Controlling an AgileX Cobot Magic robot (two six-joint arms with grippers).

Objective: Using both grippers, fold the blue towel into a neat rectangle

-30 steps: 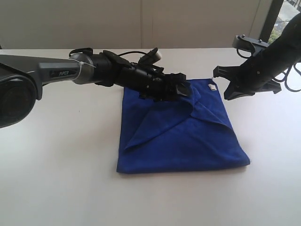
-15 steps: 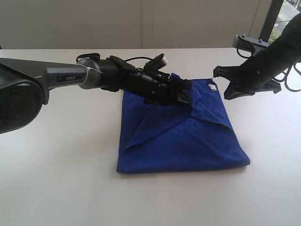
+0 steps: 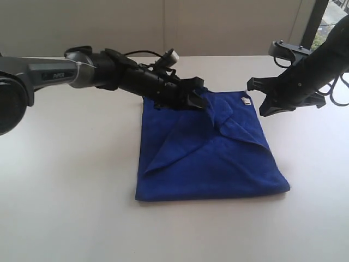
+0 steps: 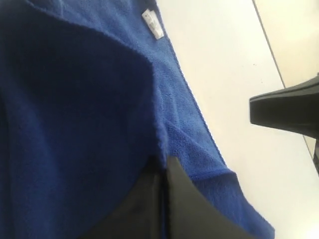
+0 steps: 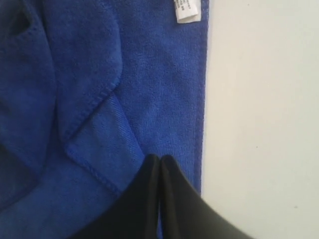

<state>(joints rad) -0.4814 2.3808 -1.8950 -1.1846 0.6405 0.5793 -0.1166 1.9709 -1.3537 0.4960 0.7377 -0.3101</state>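
The towel's flap (image 3: 185, 131) lies at a slant across the towel, and only my left gripper is holding it. Next, my right gripper pinches the towel's far part (image 3: 221, 99) before both grippers lift.
The blue towel (image 3: 210, 155) lies on the white table (image 3: 82, 191), with one flap folded diagonally across it. Its white tag (image 3: 246, 100) sits at the far right corner. My left gripper (image 3: 197, 99) reaches in from the left over the far edge and is shut on a raised fold of the towel (image 4: 99, 114); its jaw tips (image 4: 164, 162) pinch the flap's edge. My right gripper (image 3: 264, 108) hovers just beyond the far right corner. Its jaws (image 5: 160, 158) are shut with nothing between them, above the towel's (image 5: 149, 89) side edge, short of the tag (image 5: 187, 11).
The table's far edge (image 3: 229, 56) runs against a pale wall. A window frame (image 3: 319, 22) stands at the back right. The left arm (image 3: 82, 73) stretches low across the table's far left. The right gripper's black tip (image 4: 284, 107) shows in the left wrist view.
The left gripper has shut on the towel's far fold and drawn back left and slightly upward, lifting the fold. The right arm has not moved.
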